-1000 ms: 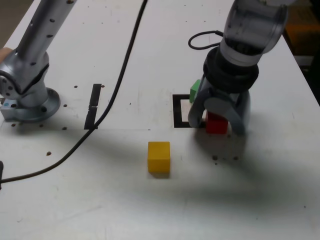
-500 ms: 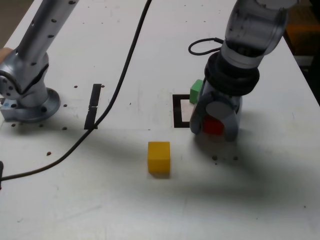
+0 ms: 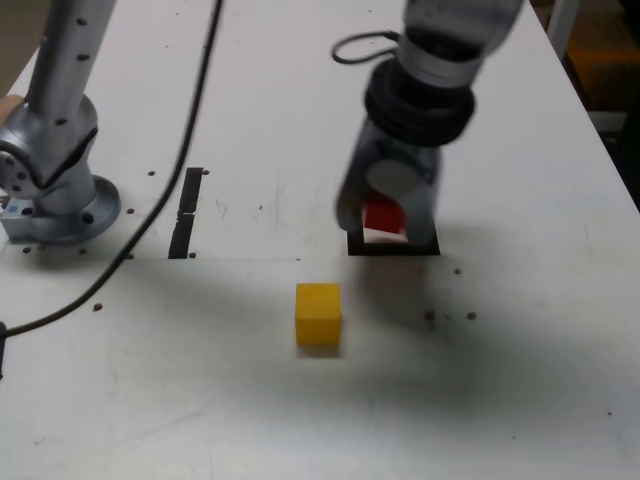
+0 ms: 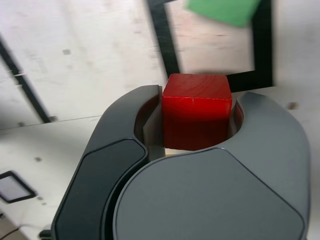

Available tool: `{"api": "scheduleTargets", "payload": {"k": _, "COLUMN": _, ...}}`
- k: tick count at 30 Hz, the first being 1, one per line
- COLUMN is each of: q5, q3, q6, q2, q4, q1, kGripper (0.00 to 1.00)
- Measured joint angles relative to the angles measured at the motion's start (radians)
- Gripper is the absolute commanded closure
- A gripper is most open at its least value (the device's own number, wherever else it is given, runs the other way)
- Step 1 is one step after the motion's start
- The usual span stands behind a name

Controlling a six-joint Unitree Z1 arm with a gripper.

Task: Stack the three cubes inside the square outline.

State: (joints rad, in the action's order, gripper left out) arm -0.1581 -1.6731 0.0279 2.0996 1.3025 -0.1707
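Observation:
The red cube hangs at the near tape edge [image 4: 251, 80] of the square outline, so the robot's gripper should take it farther into the open space inside [image 4: 215, 54] before letting it go.
My gripper [image 3: 385, 220] is shut on the red cube [image 3: 383, 215] and holds it just over the square outline [image 3: 392, 248], whose near tape edge shows below the fingers. In the wrist view the red cube [image 4: 196, 115] sits clamped between both dark fingers [image 4: 125, 150] of the gripper [image 4: 196, 122]. Beyond it lies the square outline [image 4: 165, 50], with the green cube [image 4: 222, 10] resting at its far edge. The arm hides the green cube in the exterior view. The yellow cube [image 3: 318, 314] stands alone on the white table, nearer the camera and toward the exterior view's left of the outline.
The arm's base [image 3: 55, 195] is bolted at the exterior view's left. A black cable [image 3: 165, 220] trails across the table and past the left of a straight black tape strip [image 3: 185, 210]. Small dark holes dot the tabletop. The table's edge [image 3: 600, 130] runs along the right.
The jaws closed on the red cube beside the outline. The gripper then carried it toward the exterior view's left, over the square, covering the green cube. The yellow cube stayed put.

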Motion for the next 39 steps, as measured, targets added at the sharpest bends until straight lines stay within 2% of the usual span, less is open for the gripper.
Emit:
{"api": "scheduleTargets", "payload": {"k": 5, "q5": -0.001, "q3": 0.037, "q6": 0.002, "q2": -0.028, "q4": 0.006, "q1": 0.010, "kGripper": 0.76}}
{"api": "scheduleTargets", "payload": {"k": 12, "q5": -0.033, "q3": 0.051, "q6": 0.000, "q2": -0.035, "q4": 0.007, "q1": 0.014, "kGripper": 0.76}}
{"api": "scheduleTargets", "payload": {"k": 16, "q5": -0.057, "q3": 0.050, "q6": -0.009, "q2": -0.020, "q4": 0.006, "q1": 0.017, "kGripper": 0.76}}
{"api": "scheduleTargets", "payload": {"k": 24, "q5": -0.080, "q3": 0.029, "q6": -0.028, "q2": 0.023, "q4": -0.021, "q1": 0.029, "kGripper": 0.76}}
{"api": "scheduleTargets", "payload": {"k": 31, "q5": -0.077, "q3": 0.015, "q6": -0.052, "q2": 0.059, "q4": -0.032, "q1": 0.060, "kGripper": 0.76}}
{"api": "scheduleTargets", "payload": {"k": 39, "q5": -0.057, "q3": 0.015, "q6": -0.078, "q2": 0.071, "q4": -0.058, "q1": 0.098, "kGripper": 0.76}}
